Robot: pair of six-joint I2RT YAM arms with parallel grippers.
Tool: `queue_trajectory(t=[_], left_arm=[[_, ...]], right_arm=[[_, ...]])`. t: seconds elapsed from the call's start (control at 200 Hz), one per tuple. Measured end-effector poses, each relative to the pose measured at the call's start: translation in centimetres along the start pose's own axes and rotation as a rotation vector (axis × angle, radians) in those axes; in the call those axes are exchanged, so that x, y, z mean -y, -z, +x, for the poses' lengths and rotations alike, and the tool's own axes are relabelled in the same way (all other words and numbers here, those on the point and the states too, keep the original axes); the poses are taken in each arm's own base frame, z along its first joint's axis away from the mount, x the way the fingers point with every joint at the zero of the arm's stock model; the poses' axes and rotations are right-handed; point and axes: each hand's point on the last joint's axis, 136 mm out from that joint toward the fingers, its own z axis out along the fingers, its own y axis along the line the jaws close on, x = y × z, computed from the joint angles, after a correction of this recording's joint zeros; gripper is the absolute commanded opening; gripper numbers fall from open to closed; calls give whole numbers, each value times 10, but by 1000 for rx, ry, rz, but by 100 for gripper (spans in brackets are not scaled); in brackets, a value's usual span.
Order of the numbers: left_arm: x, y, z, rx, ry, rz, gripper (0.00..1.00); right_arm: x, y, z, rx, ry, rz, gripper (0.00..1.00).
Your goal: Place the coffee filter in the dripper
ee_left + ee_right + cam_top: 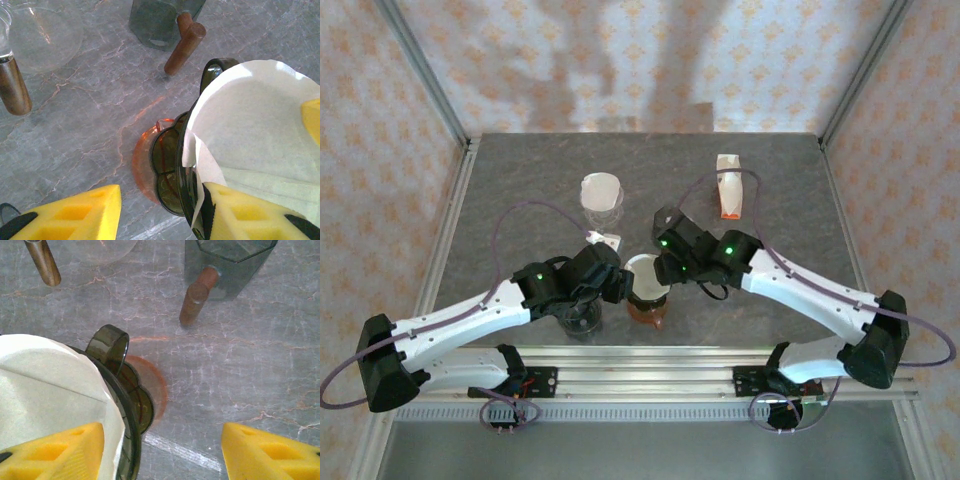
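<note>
The coffee filter's edge (193, 154) is buckling at the dripper's rim, so the robot's left gripper should leave its finger there while the right gripper pushes inside the filter (255, 137).
The white paper coffee filter (643, 272) sits opened inside the dark smoked-glass dripper (648, 300) at the table's near centre. In the left wrist view the filter (250, 125) lines the dripper (167, 170). My left gripper (161, 200) is open and straddles the rim, one yellow finger (250, 217) on the paper inside, the other outside. In the right wrist view my right gripper (162, 440) is open too. Its left finger (50, 455) lies over the filter (45, 390), and the other is wide of the dripper (107, 345). Both grippers flank the dripper from above (610, 280) (670, 262).
A clear glass cup (602, 195) stands behind the dripper. A white and orange packet (728, 185) lies at the back right. A dark glass vessel with a wooden handle (225, 260) and a clear server with a wooden handle (45, 35) stand close by.
</note>
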Motion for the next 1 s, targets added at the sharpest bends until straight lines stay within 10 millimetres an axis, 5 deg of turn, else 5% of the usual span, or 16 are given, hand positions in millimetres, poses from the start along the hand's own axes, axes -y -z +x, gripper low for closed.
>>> queue_trajectory(t=[0.47,1.001], left_arm=[[0,0,0,0,0,0,47],[1,18,-10,50,36,33,68]], right_arm=[[8,-2,8,-12,0,26,65],[-5,-2,4,-4,-8,-36,65]])
